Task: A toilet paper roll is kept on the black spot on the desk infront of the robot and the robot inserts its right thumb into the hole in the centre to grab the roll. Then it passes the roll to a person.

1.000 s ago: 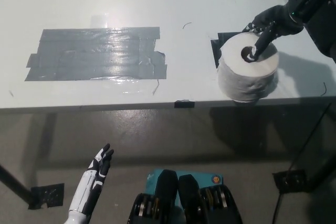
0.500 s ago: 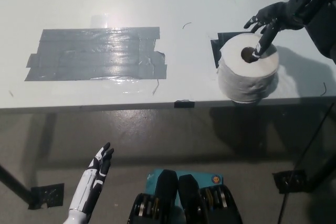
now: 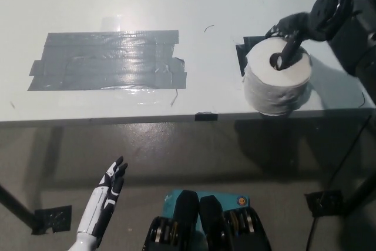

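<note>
The white toilet paper roll [image 3: 277,85] will tip sideways along with my right hand when I lift, because my thumb is pointing down into the centre hole [image 3: 275,61].
A white toilet paper roll [image 3: 276,86] stands upright near the desk's front edge, on a small black spot [image 3: 247,51] that shows behind it. My black right hand [image 3: 291,33] hovers over the roll's far side, thumb pointing down into the dark centre hole [image 3: 276,60], other fingers spread behind the roll. The fingers are not closed around the roll. My white left hand [image 3: 106,198] hangs below the desk at lower left, fingers straight and apart.
A large patch of grey tape strips [image 3: 108,60] covers the white desk [image 3: 176,4] at left. The desk's front edge [image 3: 117,119] runs across mid-picture, with floor below. The desk runs on right of the roll.
The right arm has shifted left and nearer over the roll, with the thumb staying at the hole. The roll and left hand have not moved.
</note>
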Robot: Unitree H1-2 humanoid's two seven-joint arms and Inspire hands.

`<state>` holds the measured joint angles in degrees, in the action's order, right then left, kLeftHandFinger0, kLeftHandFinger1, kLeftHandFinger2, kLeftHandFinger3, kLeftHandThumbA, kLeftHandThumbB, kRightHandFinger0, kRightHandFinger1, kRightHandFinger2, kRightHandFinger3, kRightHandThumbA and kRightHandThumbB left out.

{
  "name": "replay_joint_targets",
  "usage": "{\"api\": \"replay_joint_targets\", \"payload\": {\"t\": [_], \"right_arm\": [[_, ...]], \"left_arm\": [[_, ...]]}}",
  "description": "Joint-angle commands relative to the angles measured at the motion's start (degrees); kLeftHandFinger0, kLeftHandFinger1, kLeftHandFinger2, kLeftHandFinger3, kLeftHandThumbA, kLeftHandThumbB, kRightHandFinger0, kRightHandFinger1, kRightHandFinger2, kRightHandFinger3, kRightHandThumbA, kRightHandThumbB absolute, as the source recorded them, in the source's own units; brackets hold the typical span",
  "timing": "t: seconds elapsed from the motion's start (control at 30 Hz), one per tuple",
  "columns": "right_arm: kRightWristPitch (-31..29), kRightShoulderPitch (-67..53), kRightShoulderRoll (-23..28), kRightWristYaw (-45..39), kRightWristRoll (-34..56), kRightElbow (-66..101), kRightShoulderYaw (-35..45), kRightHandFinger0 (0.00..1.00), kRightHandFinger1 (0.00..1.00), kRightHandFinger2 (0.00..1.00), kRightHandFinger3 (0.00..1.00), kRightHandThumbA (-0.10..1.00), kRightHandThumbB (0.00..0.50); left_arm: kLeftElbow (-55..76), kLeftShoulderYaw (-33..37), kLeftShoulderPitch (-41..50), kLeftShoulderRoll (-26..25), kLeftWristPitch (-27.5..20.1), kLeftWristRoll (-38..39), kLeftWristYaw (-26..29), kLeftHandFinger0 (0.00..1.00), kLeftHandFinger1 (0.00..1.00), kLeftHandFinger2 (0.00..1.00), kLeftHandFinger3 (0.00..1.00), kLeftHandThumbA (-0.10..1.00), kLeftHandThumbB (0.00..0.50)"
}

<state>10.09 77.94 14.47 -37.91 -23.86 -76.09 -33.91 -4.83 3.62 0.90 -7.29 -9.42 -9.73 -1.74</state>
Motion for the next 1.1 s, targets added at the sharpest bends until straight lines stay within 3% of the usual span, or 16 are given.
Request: {"api": "replay_joint_targets", "payload": {"t": [0.0,0.13,0.23,0.3,0.37,0.43,0.47,0.5,0.53,0.57,0.63,0.67,0.7,0.8,0.83,1.07], "right_arm": [[-2.8,1.7,-0.6,3.2,-1.1,0.2,0.7,1.00,1.00,1.00,1.00,1.00,0.347],[-2.5,1.5,-1.4,3.2,-1.7,-0.1,0.5,1.00,1.00,1.00,1.00,1.00,0.353],[-2.8,1.3,-2.0,3.6,-3.0,-0.2,-0.6,1.00,1.00,1.00,1.00,0.96,0.305],[-1.9,1.1,-2.3,4.0,-3.8,-0.6,-1.1,1.00,1.00,1.00,1.00,0.78,0.296],[-2.0,0.8,-2.5,4.7,-4.9,-0.9,-2.0,1.00,1.00,1.00,1.00,0.72,0.294],[0.3,0.2,-2.9,7.0,-5.8,-1.2,-2.5,1.00,1.00,1.00,1.00,0.48,0.300],[0.2,-0.3,-2.8,8.0,-5.6,-1.1,-2.3,0.88,0.82,0.91,1.00,0.20,0.230],[-0.2,-0.9,-2.7,9.5,-5.4,-0.9,-1.9,0.61,0.67,0.78,0.89,0.12,0.220],[-1.7,-3.0,-2.2,15.2,-5.7,0.0,-1.4,0.06,0.20,0.39,0.66,-0.08,0.212],[-2.1,-4.0,-2.0,18.0,-5.5,0.5,-0.7,0.00,0.32,0.52,0.50,-0.10,0.200],[-2.4,-5.9,-1.6,22.1,-3.2,1.1,2.4,0.07,0.52,0.79,0.44,-0.10,0.174],[-3.0,-6.8,-1.4,23.5,-1.9,1.3,4.2,0.17,0.74,1.00,0.59,-0.10,0.167],[-3.7,-7.5,-1.2,24.6,-0.9,1.3,5.7,0.23,0.84,1.00,0.80,-0.10,0.167],[-6.7,-9.8,-0.2,27.5,2.9,1.1,11.1,0.19,0.71,1.00,0.91,-0.10,0.200],[-7.1,-10.8,0.1,28.9,9.8,0.9,19.0,0.16,0.63,0.92,0.86,-0.10,0.208],[-7.5,-18.2,0.3,27.3,29.7,0.4,47.1,0.00,0.52,0.96,1.00,-0.10,0.192]], "left_arm": [[2.1,0.1,-1.5,-0.8,-1.8,-0.3,-0.2,1.00,1.00,1.00,1.00,1.00,0.146],[2.1,0.2,-2.1,-0.9,-1.7,-0.5,-0.2,1.00,1.00,1.00,1.00,1.00,0.142],[2.3,0.1,-2.4,-1.1,-1.5,-0.6,-0.3,1.00,1.00,1.00,1.00,1.00,0.143],[2.1,0.2,-2.6,-1.0,-2.0,-0.4,-0.4,1.00,1.00,1.00,1.00,1.00,0.138],[2.0,0.2,-2.7,-1.0,-1.8,-0.3,-0.4,1.00,1.00,1.00,1.00,1.00,0.140],[2.2,0.3,-2.9,-0.9,-1.4,-0.2,-0.5,1.00,1.00,1.00,1.00,1.00,0.138],[2.2,0.3,-2.9,-0.9,-1.4,-0.1,-0.5,1.00,1.00,1.00,1.00,1.00,0.138],[2.1,0.2,-3.0,-0.9,-1.5,-0.1,-0.5,1.00,1.00,1.00,1.00,1.00,0.138],[1.9,0.3,-3.2,-1.0,-1.8,-0.1,-0.5,1.00,1.00,1.00,1.00,1.00,0.137],[1.9,0.3,-3.3,-1.0,-1.8,-0.4,-0.5,1.00,1.00,1.00,1.00,1.00,0.137],[1.8,0.3,-3.4,-1.1,-1.9,-0.4,-0.4,1.00,1.00,1.00,1.00,1.00,0.137],[1.8,0.3,-3.4,-1.1,-1.9,-0.4,-0.4,1.00,1.00,1.00,1.00,1.00,0.131],[1.9,0.3,-3.4,-1.0,-2.0,-0.3,-0.5,1.00,1.00,1.00,1.00,1.00,0.124],[2.1,0.3,-3.3,-1.0,-2.1,-0.5,-0.4,1.00,1.00,1.00,1.00,1.00,0.115],[1.9,0.1,-4.0,-1.3,-2.1,-0.2,-0.5,1.00,1.00,1.00,1.00,1.00,0.117],[1.7,0.1,-3.6,-1.0,-1.9,-0.3,-0.3,1.00,1.00,1.00,1.00,1.00,0.099]]}}
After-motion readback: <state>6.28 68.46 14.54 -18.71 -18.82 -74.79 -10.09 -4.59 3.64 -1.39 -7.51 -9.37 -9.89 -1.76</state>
